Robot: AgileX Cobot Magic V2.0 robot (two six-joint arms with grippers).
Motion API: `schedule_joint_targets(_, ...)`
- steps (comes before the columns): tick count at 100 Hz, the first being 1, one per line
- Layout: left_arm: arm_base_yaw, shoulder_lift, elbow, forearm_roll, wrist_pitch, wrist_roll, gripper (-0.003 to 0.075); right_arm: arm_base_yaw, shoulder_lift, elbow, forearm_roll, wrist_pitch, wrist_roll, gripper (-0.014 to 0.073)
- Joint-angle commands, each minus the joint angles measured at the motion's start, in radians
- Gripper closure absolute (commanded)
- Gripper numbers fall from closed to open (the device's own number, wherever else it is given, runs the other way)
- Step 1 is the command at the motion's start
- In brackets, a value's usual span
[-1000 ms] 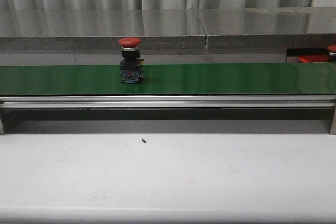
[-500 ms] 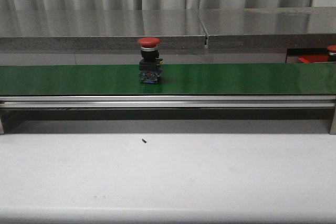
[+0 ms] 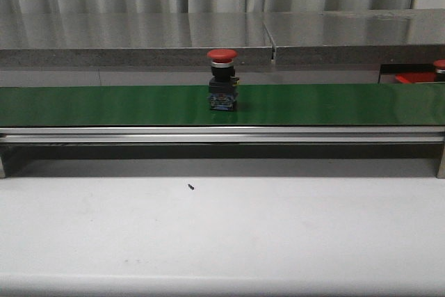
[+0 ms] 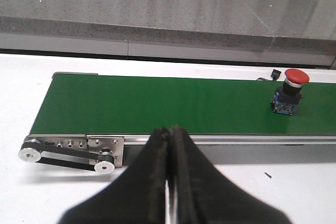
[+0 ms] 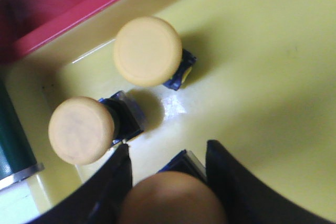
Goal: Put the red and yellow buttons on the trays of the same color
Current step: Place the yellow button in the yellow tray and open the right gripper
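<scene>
The yellow button hangs over an open part of the tray's bottom (image 5: 177,139), clear of the standing buttons (image 5: 148,51), so my right gripper keeps lowering it until its base meets the yellow tray.
A red button (image 3: 222,81) with a domed cap on a dark body stands upright on the green belt (image 3: 104,106); the left wrist view shows this red button (image 4: 289,92) off to one side of the belt. My left gripper (image 4: 169,129) is shut and empty, in front of the belt's edge. My right gripper (image 5: 167,148) is over the yellow tray (image 5: 262,77), shut on a yellow button (image 5: 173,198). Two more yellow buttons (image 5: 148,51) (image 5: 81,129) stand in that tray. The red tray (image 5: 79,3) lies beside it, and the front view shows the red tray (image 3: 415,78) at the far right.
Another red button (image 3: 439,66) stands in the red tray. A tiny black speck (image 3: 190,186) lies on the white table in front of the belt. The belt's pulley and drive band (image 4: 63,156) sit at its end. A grey ledge (image 3: 139,39) runs behind.
The red button has travelled to the right along the belt, from left of centre to the middle. Nothing else in the front view has moved.
</scene>
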Motion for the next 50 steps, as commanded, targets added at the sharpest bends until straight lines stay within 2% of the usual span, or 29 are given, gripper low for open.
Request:
schedule_joint_targets(1,-0.008,0.007,-0.026,-0.027,-0.06,-0.001,0.0739,-0.007,-0.017,-0.022,0.002,-0.049,-0.002,0.0431)
schedule_joint_targets(50,-0.008,0.007,-0.026,-0.027,-0.06,-0.001,0.0739,-0.007,0.075,-0.016,-0.01,-0.093,-0.002,0.0426)
